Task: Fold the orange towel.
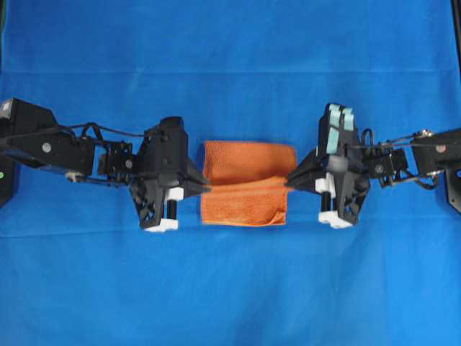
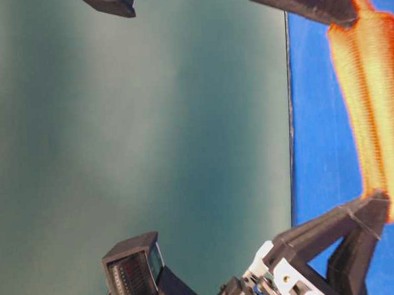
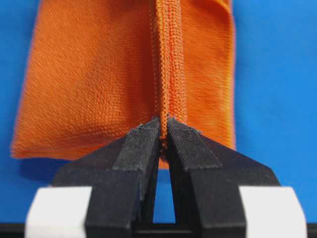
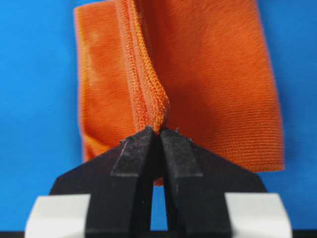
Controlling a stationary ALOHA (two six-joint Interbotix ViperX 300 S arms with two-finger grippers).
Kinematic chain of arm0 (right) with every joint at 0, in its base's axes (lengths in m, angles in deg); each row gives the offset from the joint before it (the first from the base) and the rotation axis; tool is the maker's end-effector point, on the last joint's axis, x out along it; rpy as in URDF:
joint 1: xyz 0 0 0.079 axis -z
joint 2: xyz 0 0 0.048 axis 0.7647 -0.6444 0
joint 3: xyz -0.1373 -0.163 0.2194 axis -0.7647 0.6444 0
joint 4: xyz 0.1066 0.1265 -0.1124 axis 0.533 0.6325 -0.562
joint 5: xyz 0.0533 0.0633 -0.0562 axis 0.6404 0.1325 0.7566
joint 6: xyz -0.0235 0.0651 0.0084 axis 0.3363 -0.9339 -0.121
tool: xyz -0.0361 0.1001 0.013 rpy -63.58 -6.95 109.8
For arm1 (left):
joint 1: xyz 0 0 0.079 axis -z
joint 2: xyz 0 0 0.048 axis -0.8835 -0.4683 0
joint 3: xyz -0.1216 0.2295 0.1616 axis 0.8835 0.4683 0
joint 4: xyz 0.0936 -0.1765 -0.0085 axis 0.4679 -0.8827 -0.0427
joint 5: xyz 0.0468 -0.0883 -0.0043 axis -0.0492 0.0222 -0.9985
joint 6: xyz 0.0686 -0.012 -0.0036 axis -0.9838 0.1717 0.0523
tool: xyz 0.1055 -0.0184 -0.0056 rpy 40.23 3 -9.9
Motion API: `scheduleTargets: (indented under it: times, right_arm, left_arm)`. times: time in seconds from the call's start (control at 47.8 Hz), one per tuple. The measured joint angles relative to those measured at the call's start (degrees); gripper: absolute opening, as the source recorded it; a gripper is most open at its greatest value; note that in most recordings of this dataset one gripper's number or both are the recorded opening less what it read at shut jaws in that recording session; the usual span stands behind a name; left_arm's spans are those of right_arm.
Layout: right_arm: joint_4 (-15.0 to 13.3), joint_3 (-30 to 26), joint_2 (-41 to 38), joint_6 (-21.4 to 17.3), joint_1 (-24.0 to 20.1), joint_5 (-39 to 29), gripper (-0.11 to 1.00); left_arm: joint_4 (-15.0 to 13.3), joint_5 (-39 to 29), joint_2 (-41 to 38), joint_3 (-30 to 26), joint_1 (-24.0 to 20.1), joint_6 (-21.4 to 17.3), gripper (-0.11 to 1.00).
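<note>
My right gripper should keep moving its end of the hem [image 1: 248, 185] down until the hem lies on the towel's lower layer [image 1: 239, 208], then let go, because the hem is stretched straight over that layer.
The orange towel [image 1: 248, 182] lies in the middle of the blue cloth, partly doubled over, with a hemmed edge running across its middle. My left gripper [image 1: 207, 190] is shut on the towel's left end of that hem [image 3: 168, 99]; the black fingertips [image 3: 146, 136] pinch the stitched edge. My right gripper [image 1: 289, 182] is shut on the right end, where the hem [image 4: 148, 106] bunches between its fingertips [image 4: 173, 141]. In the table-level view the towel [image 2: 373, 98] stretches between both grippers, held a little off the cloth.
The large blue cloth [image 1: 230, 288] covers the whole table. Both black arms [image 1: 86, 155] [image 1: 403, 155] reach in from the sides at mid height. A dark edge shows at the far right [image 1: 457, 43].
</note>
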Motion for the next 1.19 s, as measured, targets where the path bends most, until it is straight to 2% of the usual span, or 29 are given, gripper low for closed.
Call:
scheduleTargets:
  times: [0.126, 0.314, 0.586, 0.649, 0.732, 0.795, 0.9, 0.941, 1.025, 1.192]
  right_arm:
    - [0.0, -0.26, -1.93, -1.41, -0.44, 0.0, 0.04]
    - [0.0, -1.32, -4.92, -1.58, -0.44, 0.09, 0.04]
    - [1.41, -2.64, -8.96, -1.76, -0.53, 0.26, 0.05]
    - [1.93, -2.72, -9.58, -1.76, -0.53, 0.53, 0.05]
    - [2.37, -2.81, -10.02, -1.93, -0.88, 0.7, 0.08]
    - [2.46, -2.81, -10.11, -1.93, -1.41, 0.79, 0.22]
    - [2.46, -2.9, -10.37, -1.85, -2.2, 0.88, 0.54]
    - [2.46, -2.99, -10.28, -1.85, -2.46, 0.79, 0.6]
    - [2.55, -3.25, -10.37, -1.93, -2.81, 0.7, 0.58]
    - [2.55, -3.96, -8.35, -1.49, -2.9, -1.32, 0.55]
  left_arm:
    - [0.0, -0.7, -0.26, -0.44, 1.14, 1.05, 0.03]
    - [0.0, -1.32, -1.14, -0.88, 1.49, 1.05, 0.03]
    - [0.0, -0.62, -7.12, -1.93, 1.58, 0.97, 0.04]
    - [0.0, -0.62, -7.47, -2.11, 1.58, 1.05, 0.09]
    - [0.0, -0.62, -7.56, -2.02, 1.76, 1.32, 0.24]
    - [0.0, -0.18, -7.56, -2.02, 1.85, 1.14, 0.38]
    - [0.0, 0.18, -7.56, -2.02, 2.02, 1.14, 0.57]
    - [0.0, 0.26, -7.56, -1.93, 2.02, 1.14, 0.65]
    - [0.0, 0.18, -7.38, -2.02, 2.02, 1.05, 0.71]
    - [0.0, -1.76, -4.04, -1.85, 2.11, 0.35, 0.71]
